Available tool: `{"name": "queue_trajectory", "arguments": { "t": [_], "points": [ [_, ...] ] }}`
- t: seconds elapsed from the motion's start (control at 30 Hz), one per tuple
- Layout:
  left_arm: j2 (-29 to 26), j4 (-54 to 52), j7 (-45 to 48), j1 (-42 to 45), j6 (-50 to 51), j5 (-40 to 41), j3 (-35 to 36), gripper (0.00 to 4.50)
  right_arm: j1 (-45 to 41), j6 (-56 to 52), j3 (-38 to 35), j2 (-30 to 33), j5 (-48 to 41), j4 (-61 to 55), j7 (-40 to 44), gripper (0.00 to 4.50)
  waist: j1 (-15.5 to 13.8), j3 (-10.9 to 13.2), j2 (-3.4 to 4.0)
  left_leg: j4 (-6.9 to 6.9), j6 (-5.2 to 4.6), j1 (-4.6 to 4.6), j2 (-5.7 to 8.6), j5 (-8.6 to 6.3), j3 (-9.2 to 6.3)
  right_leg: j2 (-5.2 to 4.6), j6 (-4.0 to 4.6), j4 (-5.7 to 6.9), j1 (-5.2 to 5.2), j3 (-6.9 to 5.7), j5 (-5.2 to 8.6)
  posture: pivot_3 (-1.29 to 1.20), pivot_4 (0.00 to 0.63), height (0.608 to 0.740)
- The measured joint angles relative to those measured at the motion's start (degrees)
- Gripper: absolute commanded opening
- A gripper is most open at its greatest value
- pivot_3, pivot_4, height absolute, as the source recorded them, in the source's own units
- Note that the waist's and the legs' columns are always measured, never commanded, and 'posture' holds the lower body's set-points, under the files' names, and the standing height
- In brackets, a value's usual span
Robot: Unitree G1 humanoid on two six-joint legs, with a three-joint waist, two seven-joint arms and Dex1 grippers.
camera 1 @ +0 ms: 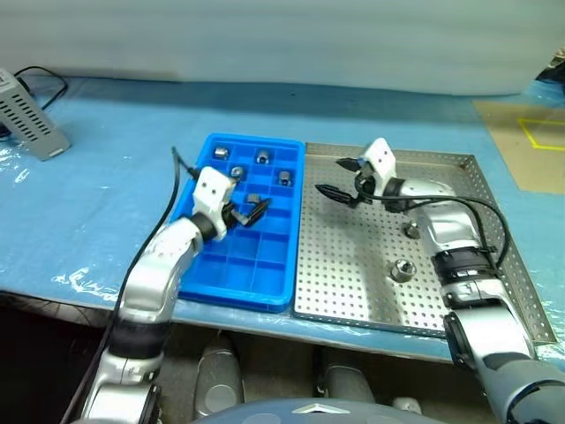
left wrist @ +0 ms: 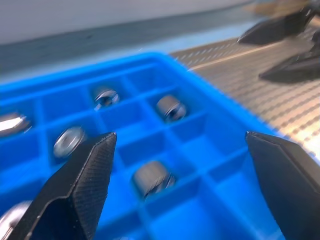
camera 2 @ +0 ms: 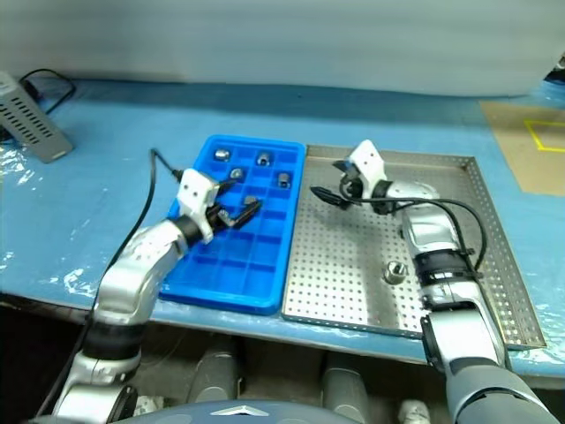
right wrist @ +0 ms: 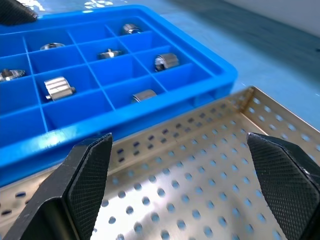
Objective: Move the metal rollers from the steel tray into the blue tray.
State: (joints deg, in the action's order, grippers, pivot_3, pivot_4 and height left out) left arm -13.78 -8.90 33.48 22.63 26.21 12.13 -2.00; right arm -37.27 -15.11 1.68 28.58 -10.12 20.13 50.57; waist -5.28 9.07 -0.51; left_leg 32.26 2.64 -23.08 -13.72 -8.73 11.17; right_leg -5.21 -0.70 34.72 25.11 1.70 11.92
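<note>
The near roller on the steel tray stands clear of its neighbour [camera 1: 412, 230], so the robot's open left gripper keeps moving toward this roller [camera 1: 403, 270] until both fingers surround it.
The blue tray [camera 1: 237, 265] lies left of the steel tray [camera 1: 353, 274], the two touching side by side. Several metal rollers sit in the blue tray's far compartments, among them one at the far left [camera 1: 219, 152] and one near the right rim [camera 1: 284, 177]. My left gripper [camera 1: 250, 210] hovers open over the tray's middle. A roller [left wrist: 152, 179] lies loose in the compartment below its fingers. Four rollers [camera 1: 403, 269] [camera 1: 411, 230] rest on the steel tray's perforated floor. My right gripper [camera 1: 335, 177] hangs open and empty over the steel tray's far left part.
A grey ribbed box [camera 1: 31, 119] with a black cable stands at the far left of the blue-covered table. A brown board [camera 1: 530, 141] with yellow tape lies at the far right. The blue tray's near compartments [camera 1: 231, 269] hold nothing but one roller at the left.
</note>
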Motion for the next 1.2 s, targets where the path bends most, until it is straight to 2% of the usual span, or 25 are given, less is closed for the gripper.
{"name": "queue_trajectory", "arguments": {
  "t": [0.13, 0.27, 0.4, 0.5, 0.7, 0.97, 1.07, 1.2],
  "points": [
    [4.02, 15.62, 10.74, 11.85, -6.90, 2.24, -3.58, 4.40, 6.70, -5.68, -4.92, 5.50, -1.70, -9.80, -1.84, 4.50, 0.32, -0.01, 0.02, -0.02, -0.01, 0.03, 0.05, 0.00, 0.02, -0.02, -0.01, -0.06, -0.06, 0.05, 0.00, -0.27, 0.150, 0.740],
    [8.48, 29.63, 21.56, 18.19, -12.15, 2.27, -9.04, 4.40, 13.19, -10.82, -9.69, 8.98, -3.26, -18.51, -4.26, 4.50, 2.85, -0.01, 0.00, -0.03, -0.04, 0.03, 0.06, -0.02, 0.03, -0.01, -0.03, -0.08, -0.03, 0.08, -0.02, -0.36, 0.150, 0.740],
    [13.53, 44.01, 27.67, 25.49, -19.55, -1.94, -14.74, 4.40, 20.33, -15.06, -14.04, 13.52, -3.66, -25.41, -5.96, 4.50, 4.42, -0.03, 0.04, 0.00, -0.29, 0.06, 0.06, -0.17, 0.04, -0.01, -0.03, -0.14, -0.06, 0.13, -0.01, -0.47, 0.150, 0.740],
    [16.62, 52.07, 28.34, 27.29, -25.23, -5.04, -16.70, 4.40, 22.97, -17.10, -17.75, 16.29, -3.87, -28.18, -7.03, 4.50, 6.41, -0.05, 0.07, 0.11, -0.37, 0.18, 0.07, -0.23, 0.11, -0.01, -0.10, -0.16, -0.14, 0.25, -0.04, -0.51, 0.150, 0.740],
    [21.05, 61.42, 29.84, 31.22, -32.65, -7.95, -16.76, 4.40, 30.12, -21.58, -25.52, 18.73, -5.88, -35.81, -8.28, 4.50, 8.29, -0.07, 0.09, 0.33, -0.55, 0.18, 0.06, -0.35, 0.12, -0.04, -0.18, -0.21, -0.26, 0.27, -0.03, -0.59, 0.150, 0.740],
    [21.25, 70.81, 23.68, 31.33, -40.66, -17.04, -20.18, 4.40, 34.06, -24.27, -26.28, 18.69, -6.88, -41.86, -10.93, 4.50, 10.89, -0.11, 0.17, 0.52, -0.84, -0.07, 0.12, -0.53, 0.12, -0.14, -0.26, -0.47, -0.29, 0.23, -0.04, -0.62, 0.150, 0.740],
    [21.40, 71.96, 20.37, 31.34, -42.25, -18.14, -20.17, 4.40, 34.17, -24.38, -26.30, 18.69, -6.96, -42.88, -12.07, 4.50, 11.58, -0.29, 0.44, 0.50, -0.93, 0.00, 0.10, -0.59, 0.09, -0.14, -0.36, -0.83, -0.58, 0.13, -0.10, -0.62, 0.150, 0.740],
    [21.54, 73.27, 19.45, 31.27, -42.37, -17.36, -18.43, 3.47, 34.09, -24.34, -26.12, 18.58, -7.04, -42.91, -13.19, 4.50, 12.58, -0.41, 0.64, 0.50, -1.05, 0.03, 0.19, -0.68, 0.09, -0.24, -0.39, -1.07, -0.75, 0.12, -0.12, -0.60, 0.150, 0.740]
  ]
}}
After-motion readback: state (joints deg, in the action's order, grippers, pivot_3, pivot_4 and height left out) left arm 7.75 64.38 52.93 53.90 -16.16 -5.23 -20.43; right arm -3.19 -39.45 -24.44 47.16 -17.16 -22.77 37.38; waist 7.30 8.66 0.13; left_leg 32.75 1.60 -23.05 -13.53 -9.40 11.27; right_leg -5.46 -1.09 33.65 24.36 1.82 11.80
